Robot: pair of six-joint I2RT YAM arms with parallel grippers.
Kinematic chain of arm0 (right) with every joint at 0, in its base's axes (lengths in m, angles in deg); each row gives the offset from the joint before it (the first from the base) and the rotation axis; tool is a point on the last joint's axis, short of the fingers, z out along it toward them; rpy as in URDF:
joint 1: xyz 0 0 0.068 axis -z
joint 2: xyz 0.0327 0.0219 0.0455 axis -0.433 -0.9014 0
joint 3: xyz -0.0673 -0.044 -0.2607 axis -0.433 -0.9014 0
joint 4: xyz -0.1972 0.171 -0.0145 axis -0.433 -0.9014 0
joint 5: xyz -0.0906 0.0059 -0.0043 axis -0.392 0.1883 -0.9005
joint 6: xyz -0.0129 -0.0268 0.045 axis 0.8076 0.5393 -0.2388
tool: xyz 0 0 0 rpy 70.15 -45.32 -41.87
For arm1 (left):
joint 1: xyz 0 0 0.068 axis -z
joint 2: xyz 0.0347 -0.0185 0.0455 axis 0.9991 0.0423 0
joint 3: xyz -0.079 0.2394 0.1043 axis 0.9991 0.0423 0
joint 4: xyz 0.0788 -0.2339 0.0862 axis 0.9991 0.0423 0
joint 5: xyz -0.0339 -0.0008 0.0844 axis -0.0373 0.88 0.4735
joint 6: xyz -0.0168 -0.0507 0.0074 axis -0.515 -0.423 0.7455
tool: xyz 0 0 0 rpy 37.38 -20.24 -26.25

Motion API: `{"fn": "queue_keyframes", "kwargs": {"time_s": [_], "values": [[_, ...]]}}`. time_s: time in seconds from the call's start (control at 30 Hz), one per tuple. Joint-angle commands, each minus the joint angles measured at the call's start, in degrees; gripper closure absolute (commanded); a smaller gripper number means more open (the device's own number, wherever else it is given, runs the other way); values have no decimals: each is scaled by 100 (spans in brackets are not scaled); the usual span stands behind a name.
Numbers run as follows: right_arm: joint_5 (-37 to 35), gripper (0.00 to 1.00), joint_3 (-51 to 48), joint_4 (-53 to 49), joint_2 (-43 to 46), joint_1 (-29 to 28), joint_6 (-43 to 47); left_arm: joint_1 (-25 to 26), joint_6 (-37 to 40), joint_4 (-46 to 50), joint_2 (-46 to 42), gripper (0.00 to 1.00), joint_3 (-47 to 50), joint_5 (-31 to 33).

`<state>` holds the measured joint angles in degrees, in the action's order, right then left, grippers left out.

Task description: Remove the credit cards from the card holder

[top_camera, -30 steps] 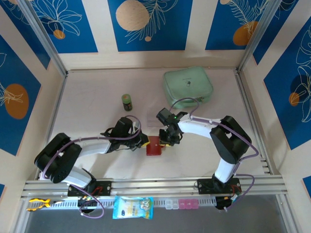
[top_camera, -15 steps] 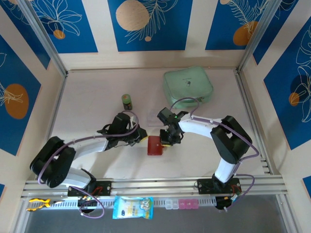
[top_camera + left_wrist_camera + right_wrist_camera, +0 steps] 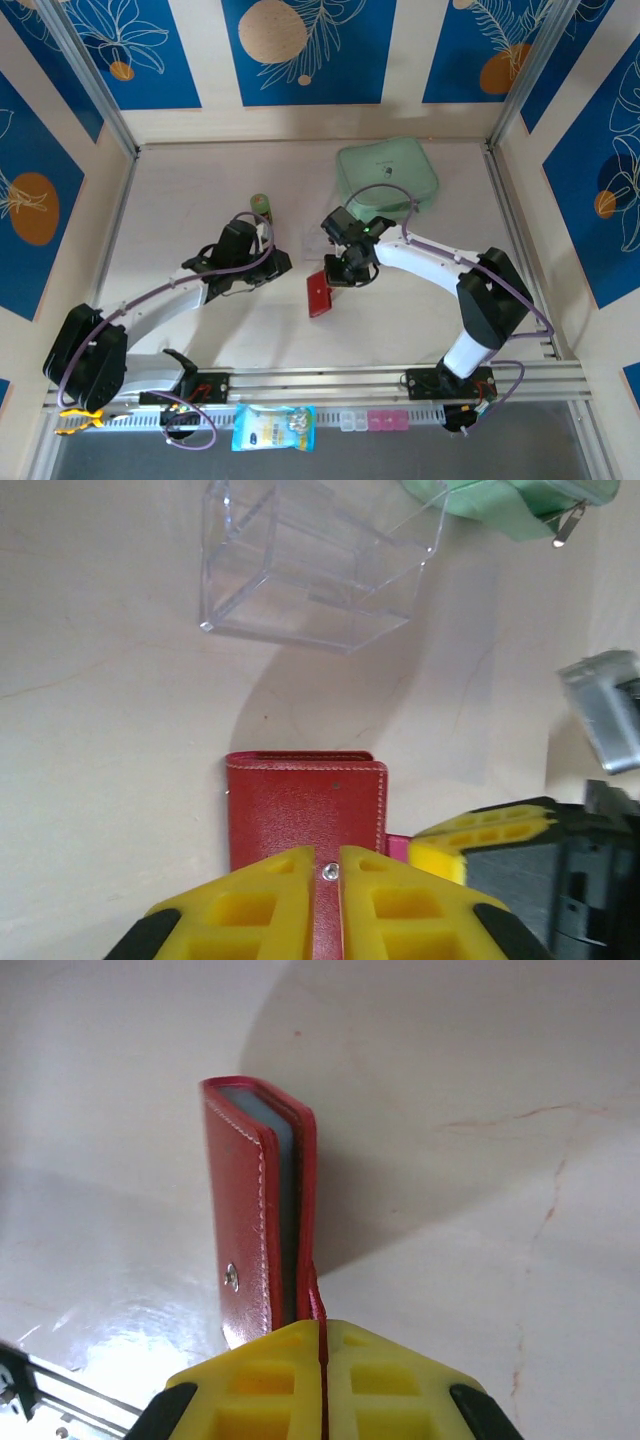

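Observation:
I should lower the card holder and open the snap cover (image 3: 317, 293) with my right gripper, because the card holder hangs from its tab with its covers (image 3: 285, 1185) nearly shut.
The red card holder (image 3: 319, 293) hangs tilted just off the table, in front of centre. My right gripper (image 3: 337, 278) is shut on its thin red tab (image 3: 318, 1305). The holder (image 3: 250, 1195) points away from the yellow fingers, covers slightly apart, with a metal snap (image 3: 231, 1277) on the outer cover. A grey-blue edge (image 3: 287, 1145) shows between the covers; the credit cards are hidden inside. My left gripper (image 3: 283, 262) stands a little to the left, apart from the holder. Its jaws (image 3: 327, 852) are open by a narrow slit, through which the holder's cover (image 3: 305, 800) shows.
A clear plastic box (image 3: 310, 570) lies just beyond the holder. The mint-green pouch (image 3: 387, 178) sits at the back right. A small green bottle (image 3: 261, 203) stands behind the left arm. A blue packet (image 3: 273, 427) and small pink boxes (image 3: 380, 420) lie on the near rail.
My left gripper let go, drew back to the left and parted its jaws slightly. My right gripper closed on the tab and raised the holder, which now hangs tilted.

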<state>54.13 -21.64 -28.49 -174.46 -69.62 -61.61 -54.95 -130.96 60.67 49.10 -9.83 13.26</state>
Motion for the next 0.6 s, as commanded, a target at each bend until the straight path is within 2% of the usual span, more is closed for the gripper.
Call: {"fn": "queue_keyframes", "kwargs": {"time_s": [0.0,0.4,0.57], "values": [[15,100,326,-370,82,-156,55,-85,327,399,-93,86,-138,54],[-85,100,1220,-739,-388,-612,18,-151,452,223,-21,86,-112,-267],[-234,100,1289,-920,-319,-676,204,-144,836,682,426,86,-451,-513]]}}
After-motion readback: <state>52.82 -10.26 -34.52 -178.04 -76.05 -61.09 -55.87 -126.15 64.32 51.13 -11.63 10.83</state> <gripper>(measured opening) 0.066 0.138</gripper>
